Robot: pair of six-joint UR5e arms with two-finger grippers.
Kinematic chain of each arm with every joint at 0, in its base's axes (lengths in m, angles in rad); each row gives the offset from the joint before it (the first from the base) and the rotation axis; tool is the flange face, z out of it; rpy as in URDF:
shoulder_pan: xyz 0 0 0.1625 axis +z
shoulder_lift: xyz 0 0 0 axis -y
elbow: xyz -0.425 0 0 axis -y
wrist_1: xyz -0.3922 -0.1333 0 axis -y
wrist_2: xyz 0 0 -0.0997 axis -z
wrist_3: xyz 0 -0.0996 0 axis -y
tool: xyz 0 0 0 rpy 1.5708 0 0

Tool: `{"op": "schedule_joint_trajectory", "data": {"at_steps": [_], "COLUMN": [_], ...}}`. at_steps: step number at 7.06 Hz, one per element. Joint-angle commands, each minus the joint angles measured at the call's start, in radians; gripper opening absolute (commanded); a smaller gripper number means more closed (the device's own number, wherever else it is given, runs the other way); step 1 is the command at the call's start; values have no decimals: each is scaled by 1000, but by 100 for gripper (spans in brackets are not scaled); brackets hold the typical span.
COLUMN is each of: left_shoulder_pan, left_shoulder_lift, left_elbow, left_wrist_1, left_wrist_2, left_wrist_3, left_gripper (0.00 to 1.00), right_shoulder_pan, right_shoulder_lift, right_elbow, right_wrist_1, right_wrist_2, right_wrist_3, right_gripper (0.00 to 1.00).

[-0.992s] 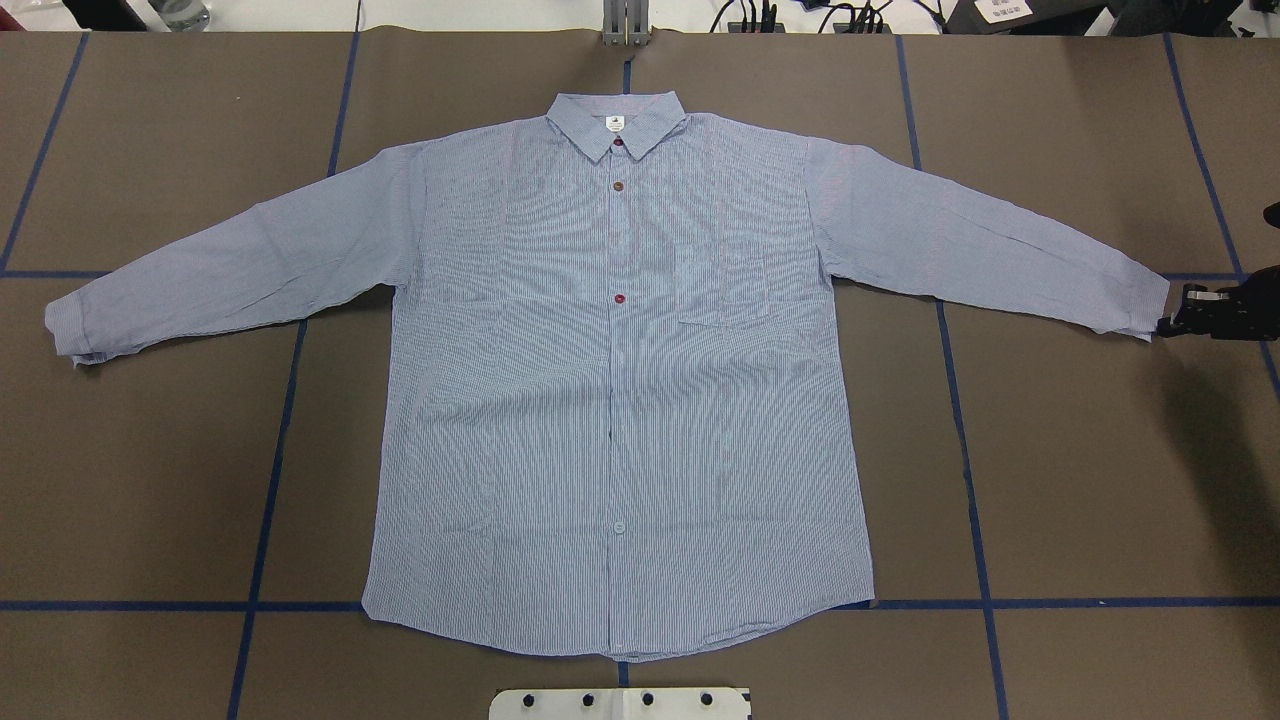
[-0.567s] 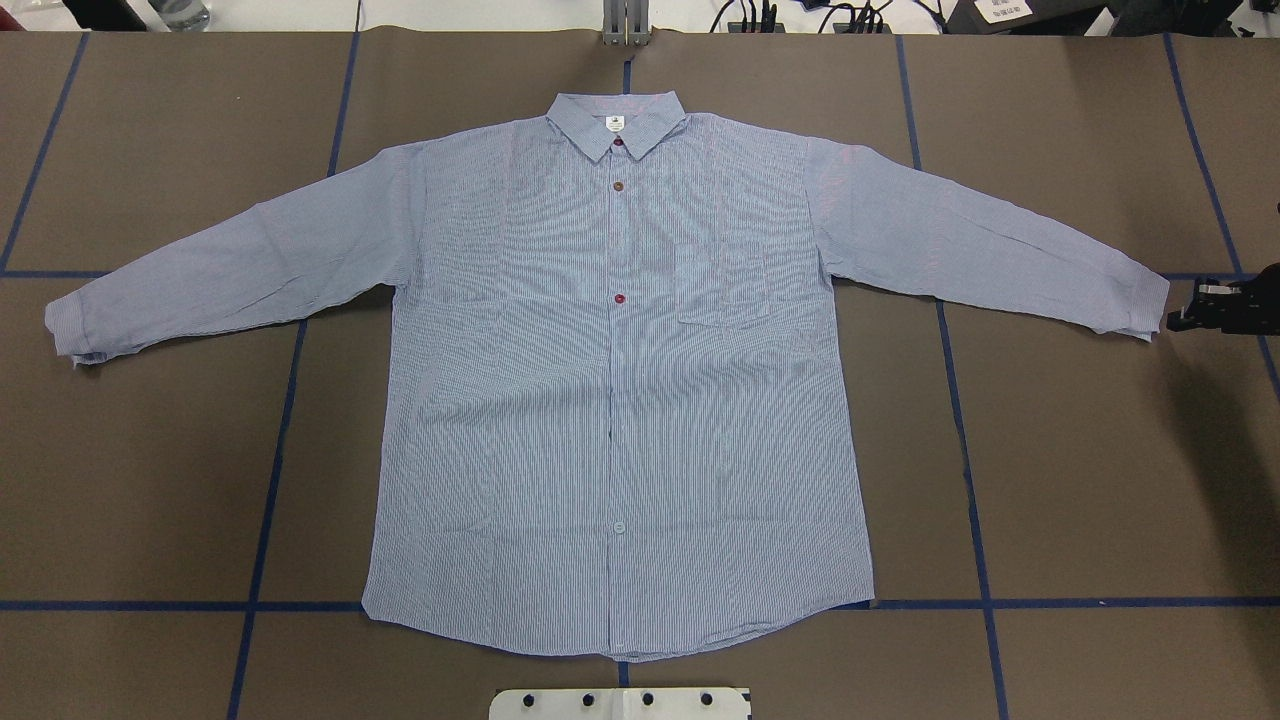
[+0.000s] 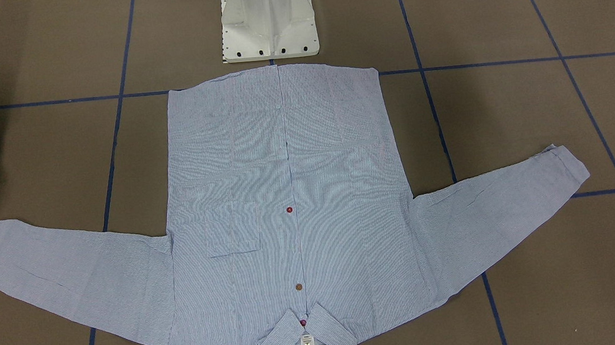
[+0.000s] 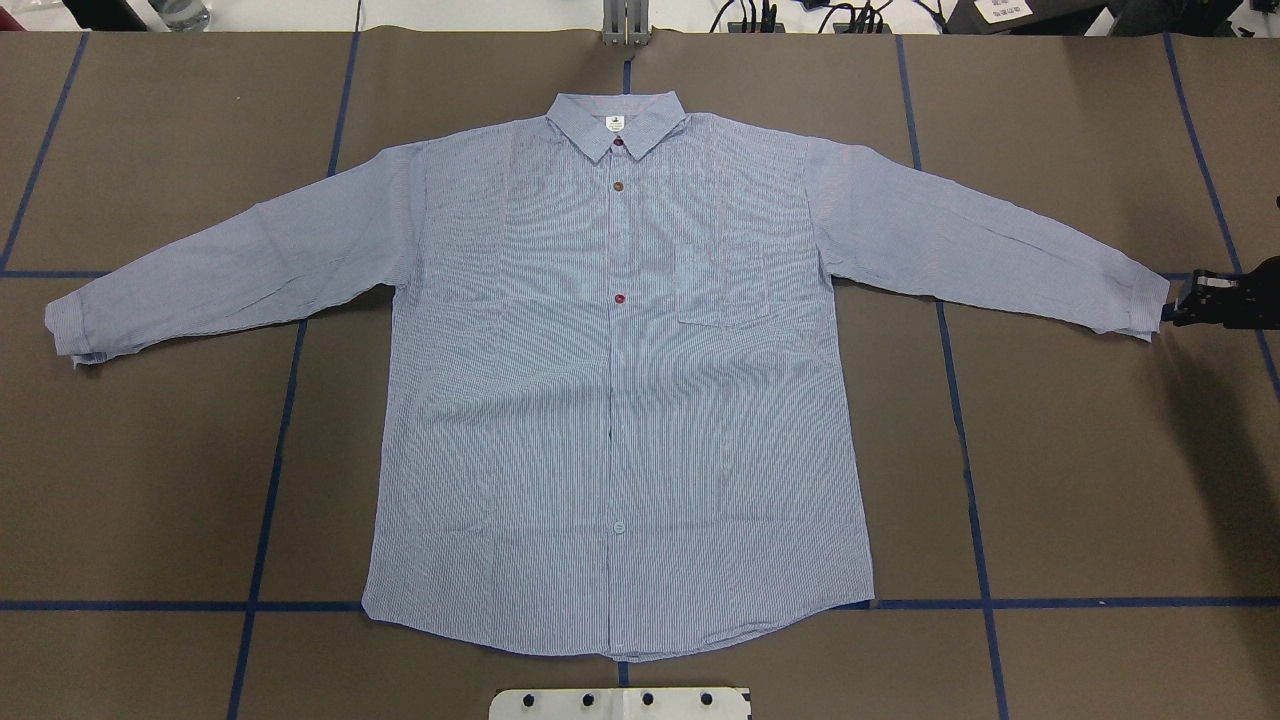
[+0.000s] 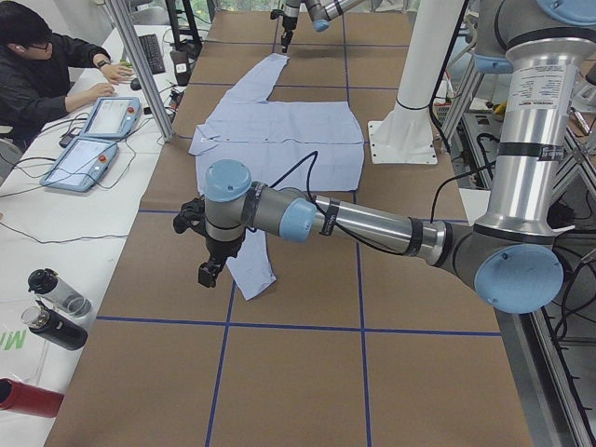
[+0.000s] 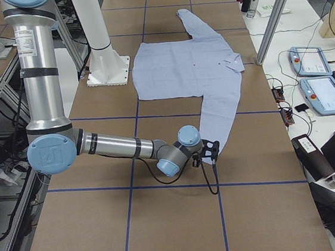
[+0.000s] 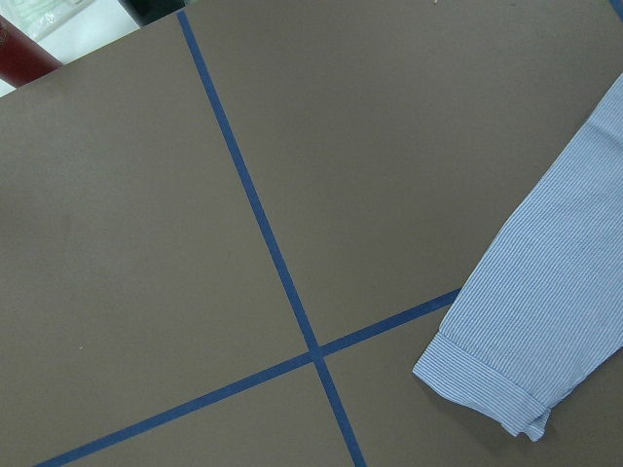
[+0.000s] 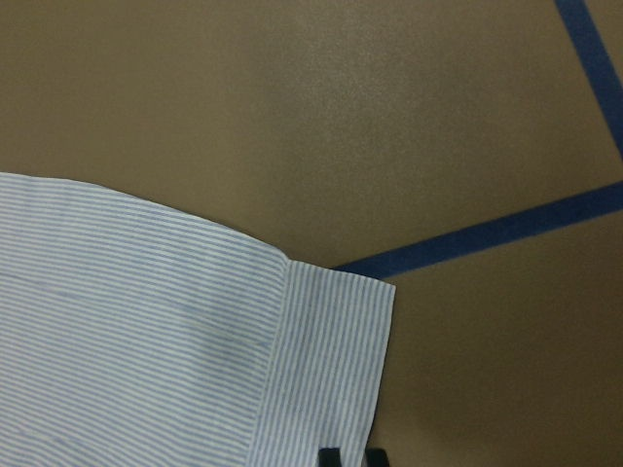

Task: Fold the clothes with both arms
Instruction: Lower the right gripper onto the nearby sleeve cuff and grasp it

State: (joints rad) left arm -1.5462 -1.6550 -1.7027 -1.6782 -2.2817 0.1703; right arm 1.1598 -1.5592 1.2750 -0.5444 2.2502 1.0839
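Next, I open my right gripper's empty fingers, move them further onto the cuff and pinch it before I fold the sleeve, because the cuff's edge (image 8: 370, 433) lies flat at those fingers.
The light blue-and-white striped shirt (image 4: 615, 400) lies flat and buttoned, front up, collar at the far side, both sleeves spread out; it also shows in the front view (image 3: 288, 207). My right gripper (image 4: 1172, 310) sits low at the end of the right-hand sleeve's cuff (image 4: 1140, 300). In the right wrist view its fingertips (image 8: 331, 455) stand close together at the cuff's edge (image 8: 331, 360), with the edge between them. My left gripper (image 5: 209, 272) hovers just outside the other cuff (image 5: 253, 284), which shows in the left wrist view (image 7: 487, 379); I cannot tell whether it is open.
The white pedestal base (image 4: 620, 703) stands at the near edge by the hem. Blue tape lines (image 4: 270, 470) cross the brown table. An operator (image 5: 47, 65) with tablets sits at the far side. Bottles (image 5: 51, 312) stand off the table's left end.
My right gripper drew slightly back from the cuff and shifted a little toward the table's far side, then closed in again. The shirt has not moved.
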Motion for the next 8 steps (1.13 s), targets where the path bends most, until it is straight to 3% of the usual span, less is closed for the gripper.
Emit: {"op": "schedule_joint_trajectory", "data": {"at_steps": [1,2,5,6,8], "left_shoulder_pan": [0,0,0,0,0], "left_shoulder_lift": [0,0,-2,0,0], "left_elbow": [0,0,-3,-3,-3], "left_wrist_1": [0,0,0,0,0], "left_wrist_2": [-1,1,1,-1,-1], "left_wrist_3": [0,0,-2,-2,-2], "left_gripper": [99,99,99,99,99], "right_shoulder_pan": [-2,-21,-54,-54,-48], "right_shoulder_lift": [1,7,8,8,7], "right_elbow": [1,-2,-3,-3,1], "right_wrist_1": [0,0,-8,-8,-9], "right_wrist_2": [-9,-14,-18,-18,-8], "right_wrist_3": [1,2,-1,-1,-1], "right_gripper": [45,49,44,37,11]}}
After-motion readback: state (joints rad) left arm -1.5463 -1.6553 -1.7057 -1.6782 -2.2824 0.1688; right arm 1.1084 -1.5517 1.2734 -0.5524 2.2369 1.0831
